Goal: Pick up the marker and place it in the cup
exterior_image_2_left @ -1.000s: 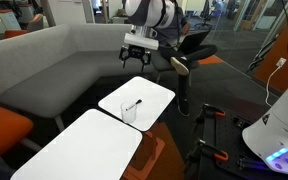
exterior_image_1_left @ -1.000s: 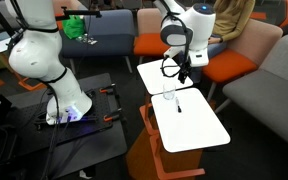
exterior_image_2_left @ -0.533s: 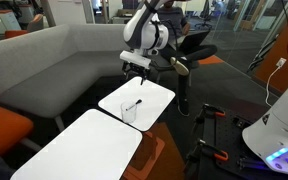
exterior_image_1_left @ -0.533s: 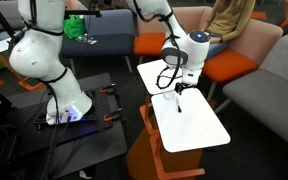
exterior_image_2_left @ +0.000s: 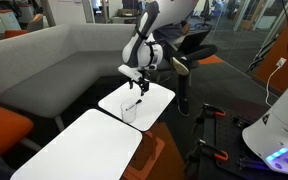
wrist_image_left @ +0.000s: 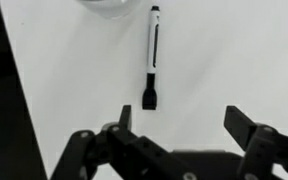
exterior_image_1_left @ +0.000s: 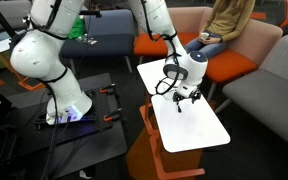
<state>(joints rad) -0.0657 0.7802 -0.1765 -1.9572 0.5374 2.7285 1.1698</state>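
The marker's black cap (wrist_image_left: 150,94) points into the space between my open fingers. My gripper should keep going down until the fingers are on either side of the cap (wrist_image_left: 150,101), then close.
The black marker (wrist_image_left: 152,55) lies flat on the white tabletop (wrist_image_left: 214,60), just ahead of my left finger. The clear cup's rim (wrist_image_left: 112,5) shows at the top edge, beside the marker's far end. My gripper (wrist_image_left: 184,122) is open and empty, its jaws wide apart. In both exterior views the gripper (exterior_image_1_left: 184,96) (exterior_image_2_left: 137,83) hovers low over the small table. The marker (exterior_image_2_left: 134,104) lies below it and the cup (exterior_image_2_left: 130,114) stands close by. In the exterior view with the seated person, the gripper hides most of the cup.
Two small white tabletops (exterior_image_1_left: 199,130) (exterior_image_2_left: 74,150) stand edge to edge. Orange chairs (exterior_image_1_left: 234,65) and a grey sofa (exterior_image_2_left: 54,60) surround them. A person (exterior_image_1_left: 224,20) sits behind. The arm's white base (exterior_image_1_left: 72,107) stands on a dark floor stand.
The gripper has come down from well above the table to just over the marker. The marker and the cup have not moved.
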